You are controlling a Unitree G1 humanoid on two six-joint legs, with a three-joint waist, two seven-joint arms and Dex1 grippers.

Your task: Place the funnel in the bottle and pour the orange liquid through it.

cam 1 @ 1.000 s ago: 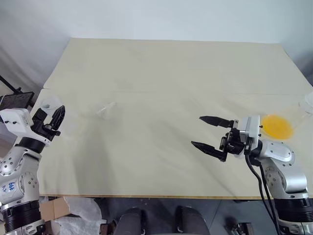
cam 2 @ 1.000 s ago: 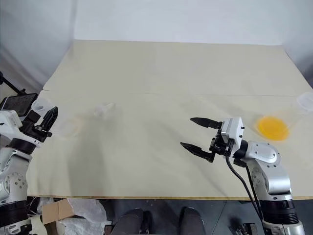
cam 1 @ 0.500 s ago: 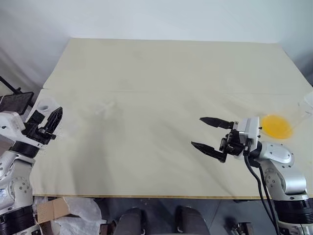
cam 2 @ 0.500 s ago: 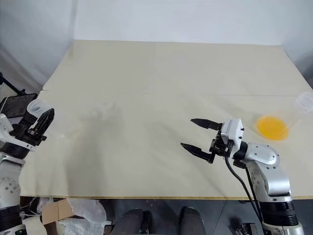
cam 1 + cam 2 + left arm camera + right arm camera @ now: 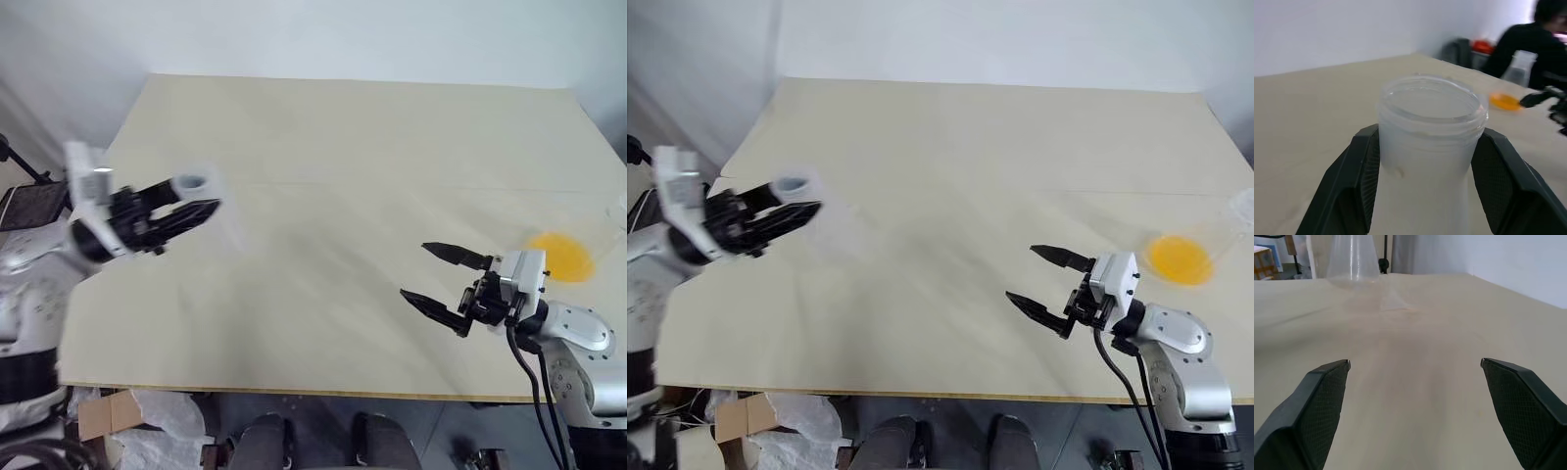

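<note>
I expect the clear container (image 5: pixel 618 211) to pour a thin stream when I tip it steeply, because the orange liquid (image 5: pixel 566 258) sits low in the container's wide base.
My left gripper (image 5: pixel 196 196) is shut on the neck of the frosted-white bottle (image 5: pixel 193 182), over the left part of the table. In the left wrist view its black fingers (image 5: pixel 1359 181) clamp the neck just below the bottle's (image 5: pixel 1430 105) open mouth. A faint clear cone that looks like the funnel (image 5: pixel 1394 300) lies on the table near the bottle (image 5: pixel 1353 262). The orange liquid (image 5: pixel 558 257) sits in a clear flask at the table's right edge. My right gripper (image 5: pixel 443 276) hovers open and empty left of it.
The cream table (image 5: pixel 333 147) has a wide bare middle and back. The clear flask (image 5: pixel 1225 230) reaches the right edge. A person in black (image 5: pixel 1542 34) sits beyond the table's right side. A cardboard box (image 5: pixel 103 416) lies on the floor at the front left.
My left arm has swung up and to the right with the bottle, from the table's left edge to over the table. The right gripper stays open and has barely shifted.
</note>
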